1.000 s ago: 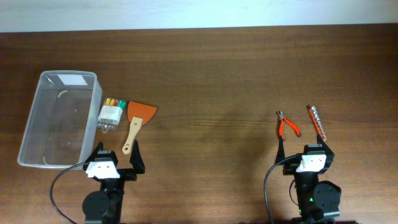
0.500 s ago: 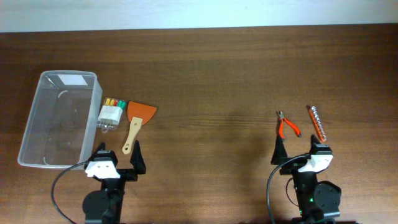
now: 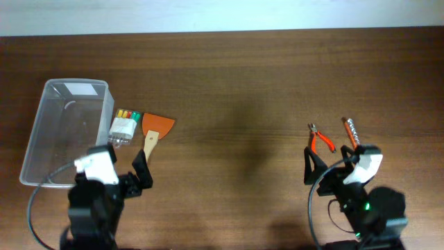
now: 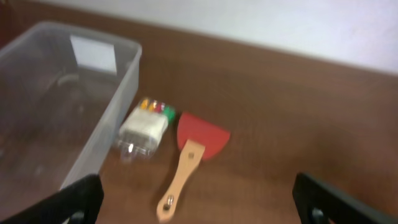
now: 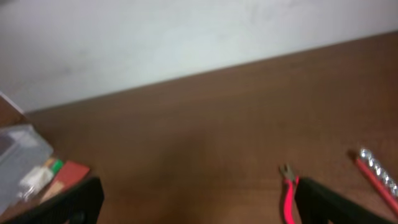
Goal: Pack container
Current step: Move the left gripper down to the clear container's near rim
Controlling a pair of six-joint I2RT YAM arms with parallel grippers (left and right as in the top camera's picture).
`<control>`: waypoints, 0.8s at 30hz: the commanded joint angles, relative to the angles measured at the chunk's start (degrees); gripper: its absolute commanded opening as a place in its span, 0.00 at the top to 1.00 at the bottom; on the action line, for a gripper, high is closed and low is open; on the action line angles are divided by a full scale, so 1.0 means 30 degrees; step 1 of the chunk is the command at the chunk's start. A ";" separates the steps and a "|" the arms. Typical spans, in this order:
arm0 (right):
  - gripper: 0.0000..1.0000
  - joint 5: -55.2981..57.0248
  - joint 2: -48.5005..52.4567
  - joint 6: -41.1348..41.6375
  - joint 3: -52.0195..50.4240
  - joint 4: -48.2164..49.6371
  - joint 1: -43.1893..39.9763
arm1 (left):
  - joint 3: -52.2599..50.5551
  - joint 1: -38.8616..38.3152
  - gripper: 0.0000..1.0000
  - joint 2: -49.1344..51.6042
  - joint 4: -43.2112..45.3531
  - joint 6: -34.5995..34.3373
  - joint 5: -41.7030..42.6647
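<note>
The clear container [image 3: 69,128] is far away from the red pliers, so the robot's left gripper needs to grab the container by its near side and move it toward the middle first.
The clear container [image 3: 48,149] with a white label stands empty at the far left; it also shows in the left wrist view [image 4: 37,124]. Beside it lie a small clear box of coloured pieces [image 3: 124,126] and an orange scraper with a wooden handle [image 3: 152,135]. Red pliers [image 3: 320,141] and an orange-handled tool [image 3: 353,133] lie at the right. My left gripper [image 3: 128,173] is open and empty, just in front of the scraper handle [image 4: 180,183]. My right gripper [image 3: 333,167] is open and empty, just in front of the pliers [image 5: 289,196].
The brown wooden table [image 3: 236,83] runs back to a white wall. The middle between the two groups of objects holds nothing.
Both arms have lifted and moved forward. The left arm has shifted left toward the container, the right arm slightly right. No object has moved.
</note>
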 commanded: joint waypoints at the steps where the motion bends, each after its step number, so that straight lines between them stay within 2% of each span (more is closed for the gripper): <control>1: 0.01 -0.0321 0.3614 -0.0299 0.3803 -0.2353 0.0138 | 0.3286 0.0146 0.01 0.3235 -0.1858 0.0969 0.0401; 6: 0.01 -0.0328 0.8932 -0.0539 0.8932 -0.6841 0.0138 | 0.8408 0.0627 0.01 0.8568 -0.6477 0.1158 -0.0219; 9: 0.01 -0.0335 1.1409 -0.0539 1.1081 -0.9020 0.0138 | 1.0593 0.0656 0.01 1.0870 -0.8947 0.1144 0.0678; 12: 0.02 -0.0321 1.3216 -0.0758 1.2298 -1.0586 0.0138 | 1.1635 0.0678 0.01 1.2313 -1.0644 0.1253 0.0736; 15: 0.01 -0.0211 1.4790 -0.2528 1.3107 -1.1504 0.0138 | 1.2036 0.1166 0.01 1.3078 -1.1664 0.0801 0.0430; 19: 0.01 0.1260 1.6356 -0.2637 1.4054 -1.2815 0.0138 | 1.2233 0.3104 0.01 1.3158 -1.2495 -0.4546 -0.1399; 24: 0.01 0.1406 1.7223 -0.2987 1.4280 -1.3012 0.0138 | 1.2225 0.6397 0.01 1.3114 -1.2633 -1.0171 -0.1450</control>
